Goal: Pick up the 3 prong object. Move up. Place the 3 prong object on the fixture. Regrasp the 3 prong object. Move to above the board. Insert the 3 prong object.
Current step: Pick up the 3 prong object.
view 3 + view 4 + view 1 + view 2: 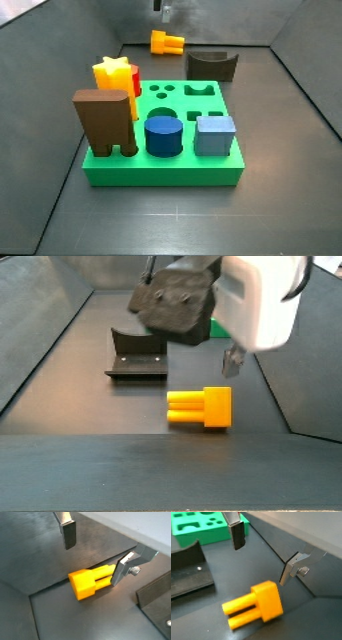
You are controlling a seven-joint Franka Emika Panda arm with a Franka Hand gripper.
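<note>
My gripper will place the 3 prong object (pixel 166 43) on the dark fixture, where the top dips in a curved notch (pixel 211 56), so it will stay propped up there.
The 3 prong object (pixel 89 582) is a small orange-yellow block lying on its side on the dark floor, also seen in a side view (pixel 201 408). My gripper (pixel 95 554) hangs open above it, with nothing between the fingers (pixel 236 534). Both fingers (pixel 229 359) end well above the object. The dark fixture (pixel 135 354) with its curved notch stands a little beside the object. The green board (pixel 167 165) lies nearer the front in a side view, and a corner of it shows in a wrist view (pixel 198 527).
On the board stand a tall brown two-legged block (pixel 104 122), a yellow star block (pixel 115 72), a blue cylinder (pixel 163 135) and a blue-grey cube (pixel 215 135). Grey walls enclose the floor, and the object lies near the back wall.
</note>
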